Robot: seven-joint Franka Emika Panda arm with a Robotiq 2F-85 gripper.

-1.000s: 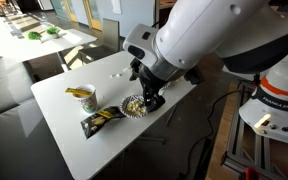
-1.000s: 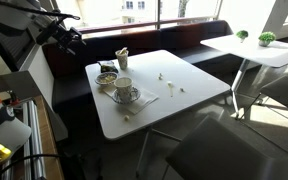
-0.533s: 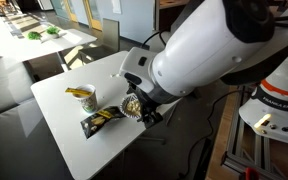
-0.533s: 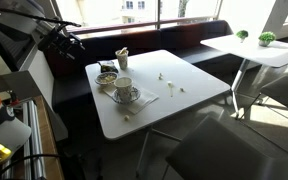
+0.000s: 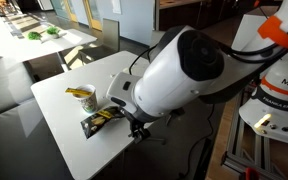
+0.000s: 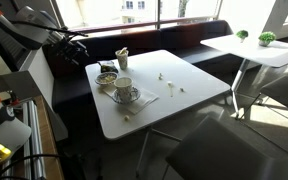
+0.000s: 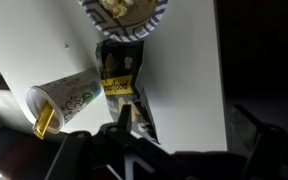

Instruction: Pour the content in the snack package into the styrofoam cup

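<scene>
My gripper should keep descending until its open fingers straddle the snack package's near end point(image 7: 141, 122), as they're lined up across its narrow width point(image 7: 130, 100), clear of the styrofoam cup.
The snack package point(image 7: 119, 75), a flat dark foil pouch with yellow print, lies on the white table point(image 7: 184, 60), between a frilly paper bowl point(image 7: 124, 12) point(image 6: 107, 76) and my gripper. It also shows in both exterior views point(image 5: 101, 119). The styrofoam cup point(image 7: 69, 95), white with green print and something yellow at its mouth, stands beside the package point(image 5: 81, 96) point(image 6: 122, 58). My gripper point(image 7: 186, 118) hangs above the table, open and holding nothing. One dark finger point(image 7: 124, 115) overlaps the package's near end.
The frilly paper bowl of pale snacks point(image 6: 124, 90) sits right next to the package; the arm hides it in an exterior view. Small white crumbs point(image 6: 170, 83) lie farther out on the table. The table edge and dark floor point(image 7: 264, 60) run along one side.
The arm has swung across the table, so its bulk now covers the frilly bowl in an exterior view. The jaws stay open. Package and cup have not moved.
</scene>
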